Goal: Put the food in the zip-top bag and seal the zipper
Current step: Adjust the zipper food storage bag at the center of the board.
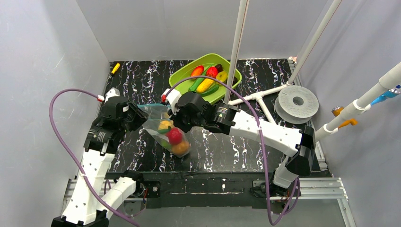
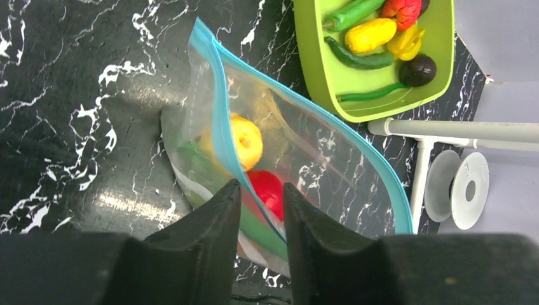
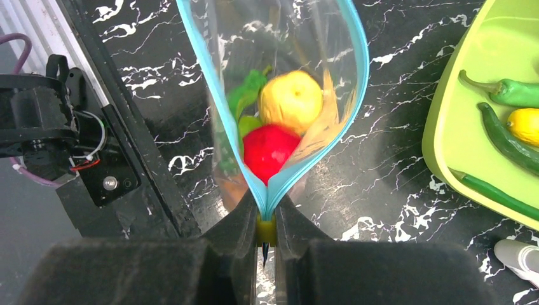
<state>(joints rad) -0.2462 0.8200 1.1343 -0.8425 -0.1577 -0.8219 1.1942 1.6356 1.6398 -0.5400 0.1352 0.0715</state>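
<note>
My left gripper should clamp the zipper strip [image 2: 262,206], which is loose in it, before my right gripper goes from the slider to the food in the lime-green tray [image 1: 205,85].
The clear zip-top bag [image 1: 163,130] hangs between both grippers over the black marble table. Its blue-teal zipper [image 2: 219,108] gapes open along the mouth. Inside lie a yellow fruit [image 3: 291,100], a red fruit [image 3: 267,149], a green piece [image 3: 249,86] and an orange one [image 1: 181,147]. My right gripper [image 3: 267,216] is shut on one end of the zipper, with a small yellow slider pinched between its fingers. My left gripper [image 2: 257,197] stands slightly open at the other end; the zipper strip runs loosely through the gap. More food [image 1: 205,78] lies in the lime-green tray [image 1: 177,78].
The tray [image 2: 318,70] sits at the back, right of the bag. A grey spool [image 1: 298,100] and a white pipe frame [image 1: 257,97] stand at the right. A yellow marker [image 1: 115,67] lies at the back left corner. The left arm's black body [image 3: 63,127] is close beside the bag.
</note>
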